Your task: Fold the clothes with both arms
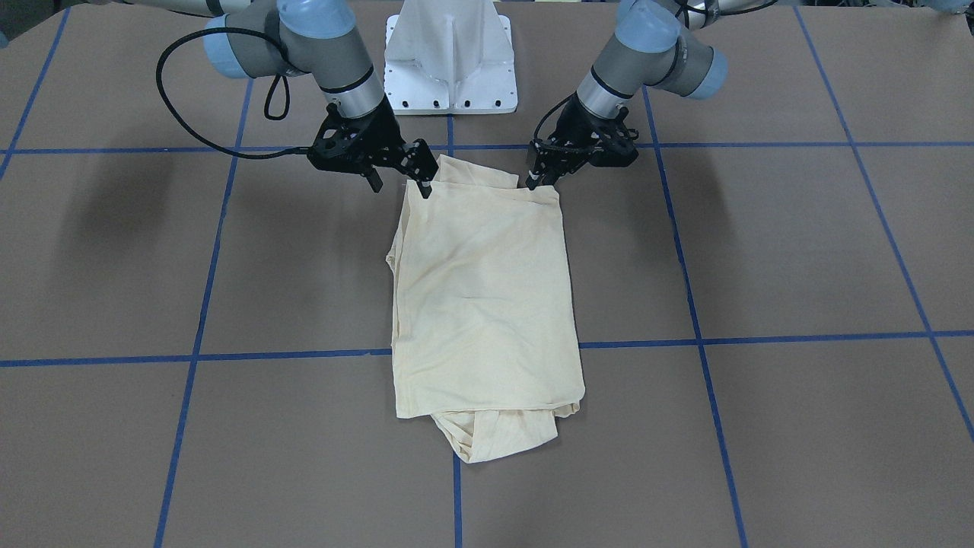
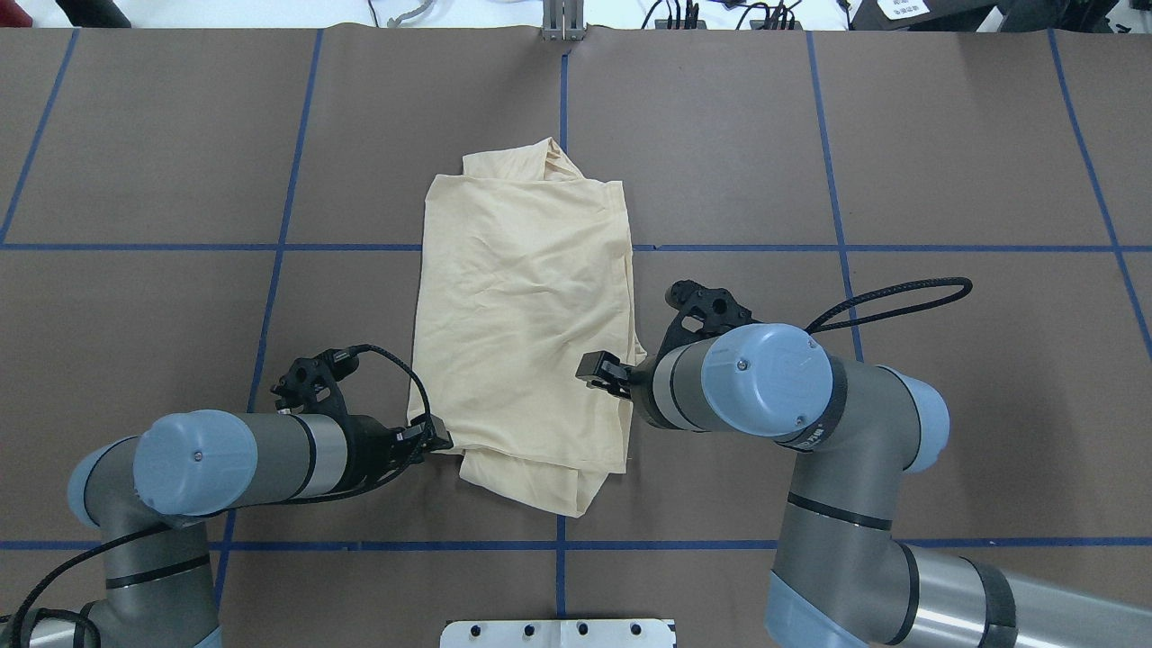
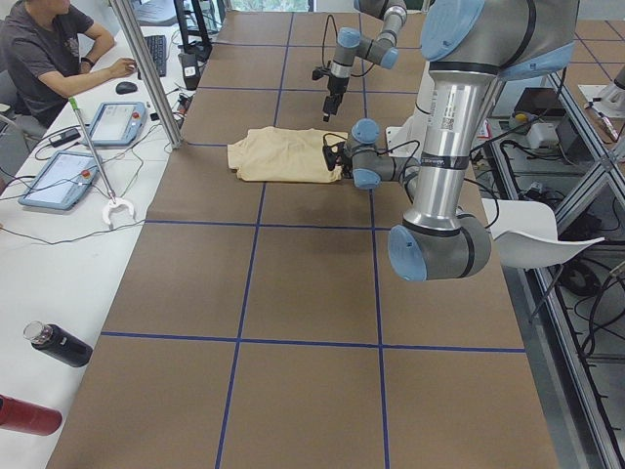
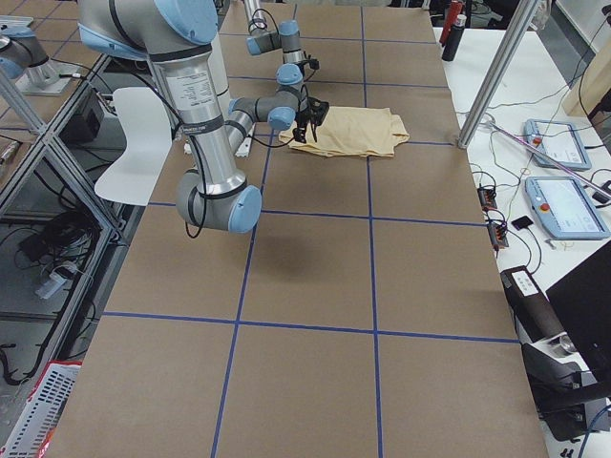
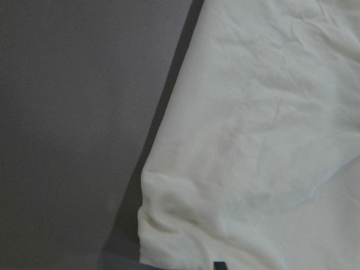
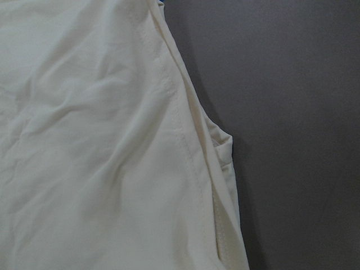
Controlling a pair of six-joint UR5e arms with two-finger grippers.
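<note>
I should open my left gripper wider, straddle the corner's side edge (image 1: 559, 202) with it and pinch the cloth there, because the T-shirt's near corner (image 1: 553, 192) lies spread out beside my left gripper's partly open fingers.
The pale cream-yellow T-shirt (image 1: 483, 297) lies folded into a long rectangle at the table's middle, print hidden; it also shows in the overhead view (image 2: 522, 297). A folded layer sticks out at each end. My left gripper (image 1: 537, 181) (image 2: 439, 442) sits low at the shirt's near left corner, fingers partly open and not gripping the corner, which lies spread out in the left wrist view (image 5: 169, 225). My right gripper (image 1: 399, 183) (image 2: 605, 373) is open at the near right corner, its fingers well above the shirt. The right wrist view shows a broad part of the shirt, its side edge and bare table.
The white pedestal base (image 1: 450, 61) stands just behind the shirt's near end. Blue tape lines (image 1: 198, 327) grid the brown table. An operator (image 3: 49, 49), tablets (image 3: 59, 181) and bottles (image 3: 59, 344) are at a side table; a metal post (image 3: 146, 73) stands at its edge.
</note>
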